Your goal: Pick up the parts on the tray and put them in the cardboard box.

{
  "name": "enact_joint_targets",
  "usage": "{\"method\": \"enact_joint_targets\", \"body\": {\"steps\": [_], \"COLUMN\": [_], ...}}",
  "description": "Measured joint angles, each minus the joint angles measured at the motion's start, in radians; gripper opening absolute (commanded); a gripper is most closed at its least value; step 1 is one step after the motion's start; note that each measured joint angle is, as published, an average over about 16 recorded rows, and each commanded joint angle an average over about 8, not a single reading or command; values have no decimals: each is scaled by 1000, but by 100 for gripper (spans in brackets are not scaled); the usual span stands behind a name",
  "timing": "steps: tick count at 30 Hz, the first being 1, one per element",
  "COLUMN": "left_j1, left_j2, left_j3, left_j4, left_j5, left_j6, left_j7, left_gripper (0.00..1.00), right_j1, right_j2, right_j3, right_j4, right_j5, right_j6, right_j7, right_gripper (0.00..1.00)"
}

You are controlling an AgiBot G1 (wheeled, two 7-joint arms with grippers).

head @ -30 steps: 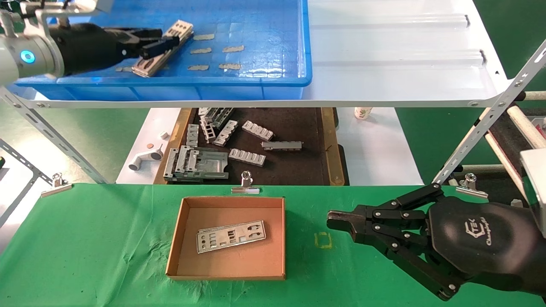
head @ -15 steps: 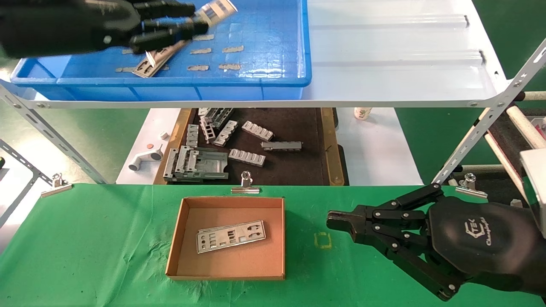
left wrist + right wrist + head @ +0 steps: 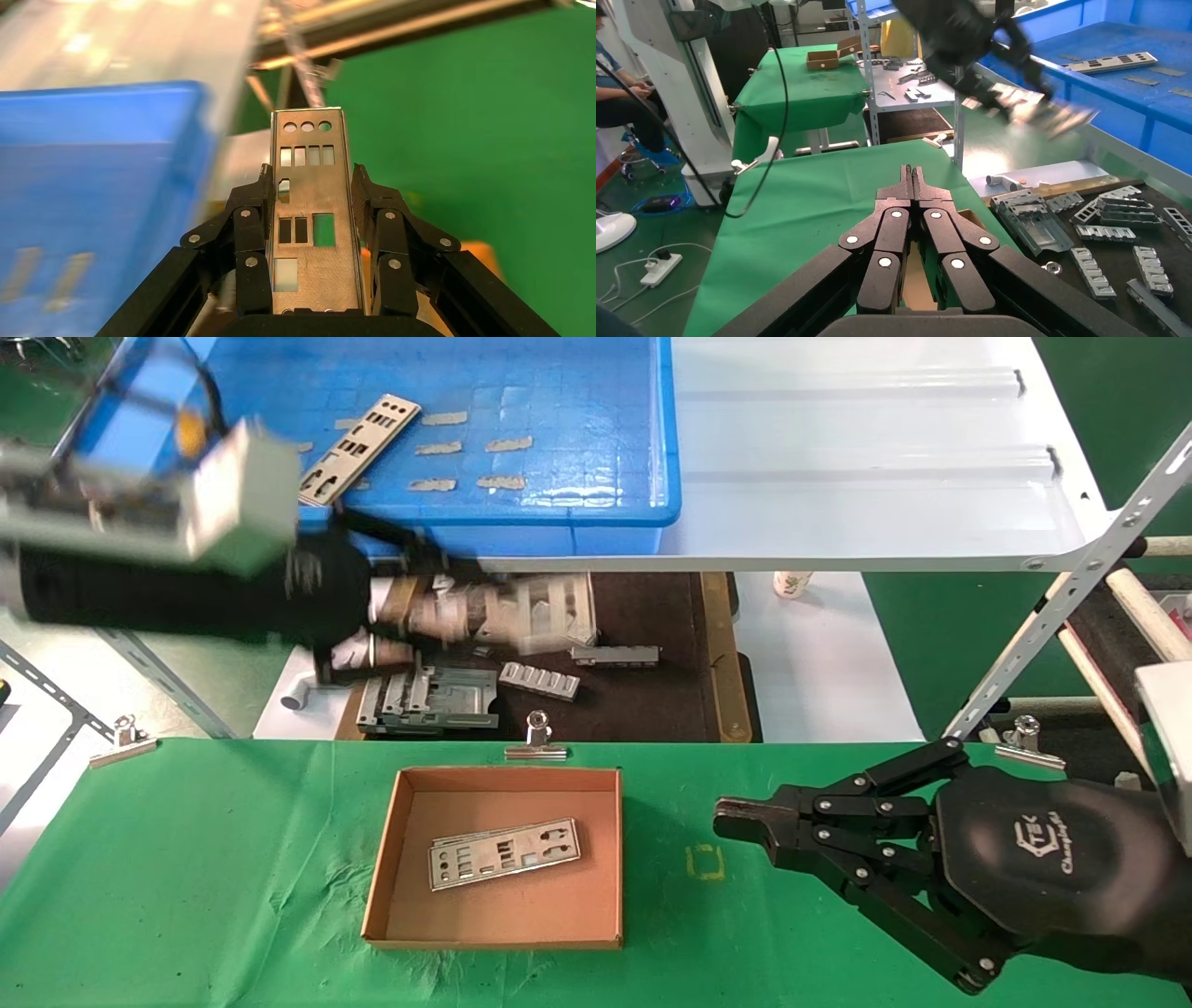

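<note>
I should carry on lowering the silver plate (image 3: 309,203) until it touches the stack in the cardboard box (image 3: 505,853), because my left gripper is holding the plate straight by its long edges.
My left gripper (image 3: 484,612) is shut on a silver punched plate (image 3: 549,609), held in the air between the blue tray (image 3: 577,514) and the cardboard box (image 3: 605,859). In the left wrist view the plate (image 3: 309,203) stands clamped by its long edges between my fingers (image 3: 247,210). One more plate (image 3: 358,447) lies flat on the tray floor. The cardboard box holds a small stack of plates (image 3: 504,852). My right gripper (image 3: 731,822) is shut and empty, held still above the green cloth right of the box; it also shows in the right wrist view (image 3: 911,172).
Below the white shelf (image 3: 838,477) a dark surface with wood-coloured rims (image 3: 717,654) holds several grey ribbed blocks and brackets (image 3: 428,696). A metal clip (image 3: 536,740) pins the green cloth (image 3: 186,877) behind the box. Slanted shelf struts (image 3: 1071,607) stand at the right.
My left gripper lifted one plate out of the tray and swung down and toward the box, crossing the shelf edge. One plate stayed in the tray. The right arm has not moved.
</note>
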Motion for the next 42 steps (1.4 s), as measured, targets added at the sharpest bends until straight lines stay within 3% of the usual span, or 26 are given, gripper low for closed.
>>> {"method": "enact_joint_targets", "body": {"steps": [6,12,22,35,39,42], "left_j1": [111,205,304,341,345,345], "left_j2": [-28,-17,46,107,118,125], "left_j3": [88,143,186,201,202,202], "left_j4": [-140,-190,-163,-80,-60,-48], "left_j5": [-14,30,112,158,162,163], "left_j6": [-47,-117,-265,-384,-398,-403], "left_j7": [18,45,59,72,77,79], "left_gripper": [0,0,0,1,20,53], "right_j1": [0,0,0,0,0,0], "right_j2": [0,0,0,0,0,0], "right_j3": [0,0,0,0,0,0], "right_j4": [0,0,0,0,0,0], "right_j5": [0,0,0,0,0,0], "right_j6": [0,0,0,0,0,0], "right_j7": [0,0,0,0,0,0], "right_gripper": [0,0,0,0,0,0]}}
